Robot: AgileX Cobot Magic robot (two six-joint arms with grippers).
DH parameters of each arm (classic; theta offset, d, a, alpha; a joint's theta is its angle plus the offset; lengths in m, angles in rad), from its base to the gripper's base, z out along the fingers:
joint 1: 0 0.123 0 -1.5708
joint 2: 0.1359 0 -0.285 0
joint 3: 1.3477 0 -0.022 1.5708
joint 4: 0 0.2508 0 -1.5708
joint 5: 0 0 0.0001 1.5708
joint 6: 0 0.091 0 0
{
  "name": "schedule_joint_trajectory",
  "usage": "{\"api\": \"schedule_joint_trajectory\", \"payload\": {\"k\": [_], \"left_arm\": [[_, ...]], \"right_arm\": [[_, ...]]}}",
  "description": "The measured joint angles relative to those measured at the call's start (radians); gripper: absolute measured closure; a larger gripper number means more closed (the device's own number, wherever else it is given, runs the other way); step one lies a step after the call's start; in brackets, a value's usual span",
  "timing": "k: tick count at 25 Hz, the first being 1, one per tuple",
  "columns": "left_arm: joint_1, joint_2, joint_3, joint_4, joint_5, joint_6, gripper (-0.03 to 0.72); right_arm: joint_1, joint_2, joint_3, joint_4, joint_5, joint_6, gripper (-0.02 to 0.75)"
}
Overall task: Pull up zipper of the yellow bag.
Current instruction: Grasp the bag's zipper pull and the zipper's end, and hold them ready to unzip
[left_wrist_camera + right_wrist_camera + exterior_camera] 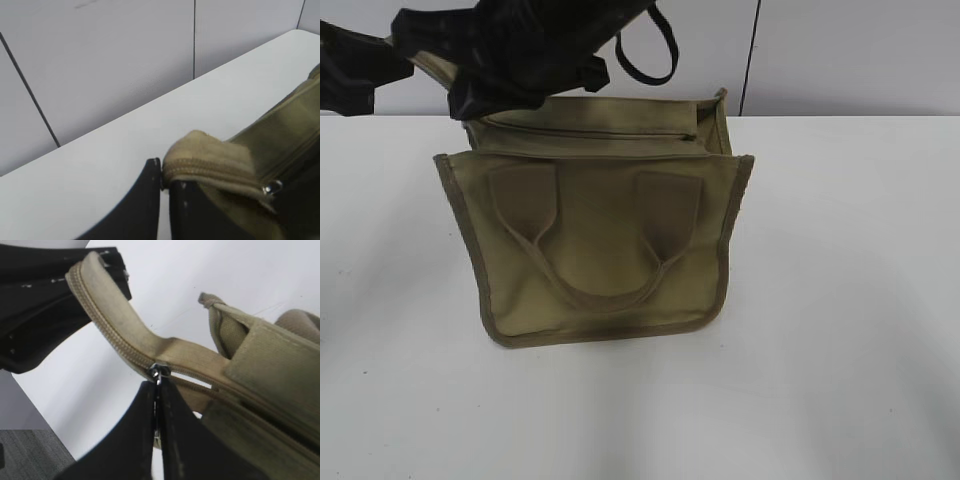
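Observation:
The zipper tape bends (156, 359) at the pull tab, so my right gripper should move back gently until the tape is straight, and then pull the tab along the open teeth (205, 384).
The khaki bag (600, 250) stands on the white table, handles facing the camera. Its zipper (610, 133) runs along the top panel. Both black grippers meet over the bag's top left corner (510, 70). My left gripper (164, 172) is shut on the fabric end of the zipper tape (210, 157). My right gripper (157, 387) is shut on the silvery pull tab (158, 372), close to that held end. In the right wrist view the teeth are joined from the slider to the held end, and a gap (200, 382) shows on the slider's other side. The bag also shows there (270, 370).
The white table (840, 330) spreads around the bag. A pale panelled wall (840, 50) stands close behind the table's far edge. A black cable loop (655, 55) hangs above the bag's top. The left gripper also shows in the right wrist view (45, 300).

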Motion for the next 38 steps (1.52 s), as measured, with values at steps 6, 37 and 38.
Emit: {"api": "schedule_joint_trajectory", "payload": {"k": [6,37,38], "left_arm": [[-0.004,0.0,0.0,-0.001,0.027,-0.014,0.68],[-0.001,0.0,0.0,-0.022,-0.023,-0.02,0.68],[-0.001,0.0,0.0,-0.022,-0.023,-0.02,0.68]], "right_arm": [[-0.044,-0.022,-0.002,0.11,0.048,-0.088,0.748],[-0.046,0.082,-0.002,0.256,-0.101,-0.156,0.633],[-0.046,0.082,-0.002,0.256,-0.1,-0.156,0.633]]}}
